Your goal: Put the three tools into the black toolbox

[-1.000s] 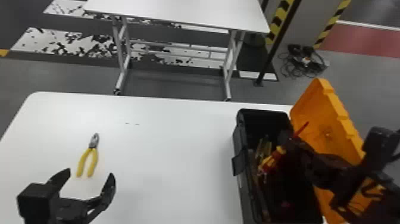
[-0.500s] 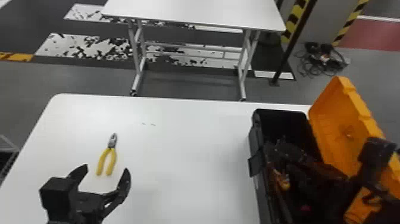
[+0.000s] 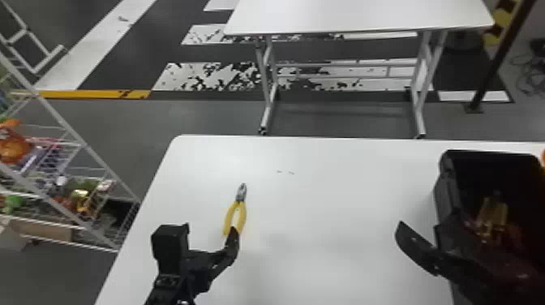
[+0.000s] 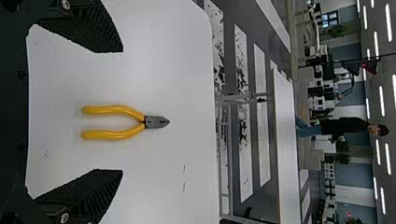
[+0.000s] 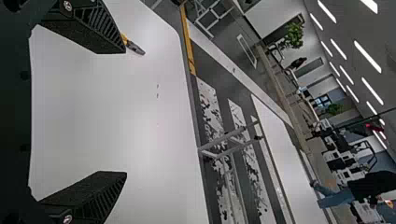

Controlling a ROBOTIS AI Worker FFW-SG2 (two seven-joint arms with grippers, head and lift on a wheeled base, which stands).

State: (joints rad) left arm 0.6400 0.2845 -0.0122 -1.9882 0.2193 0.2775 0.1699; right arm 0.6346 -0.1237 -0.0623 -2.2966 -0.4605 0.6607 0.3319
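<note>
The yellow-handled pliers (image 3: 241,202) will squeeze narrower when I grip and lift them with my left gripper, because the gap (image 3: 234,220) between their handles is open.
Yellow-handled pliers (image 3: 235,217) lie flat on the white table. My left gripper (image 3: 210,232) is open just in front of them, one finger overlapping a handle end. In the left wrist view, the pliers (image 4: 156,122) lie centred between the spread fingers of my left gripper (image 4: 122,111), untouched. On the right stands the black toolbox (image 3: 448,194), with yellow and red tools (image 3: 492,215) inside. My right gripper (image 3: 440,257) is by its left wall, partly dark against it. In the right wrist view, my right gripper (image 5: 125,112) is open and empty, with the pliers (image 5: 135,47) beyond one finger.
The orange lid (image 3: 543,158) edges in at the far right. A wire shelf (image 3: 81,142) with goods stands left of the work table (image 3: 308,158). A second white table (image 3: 357,16) is behind it.
The head view has swung left. My right gripper, earlier over the toolbox with a red-and-yellow tool, has moved left to the box's near wall and is open. The pliers lie where they were.
</note>
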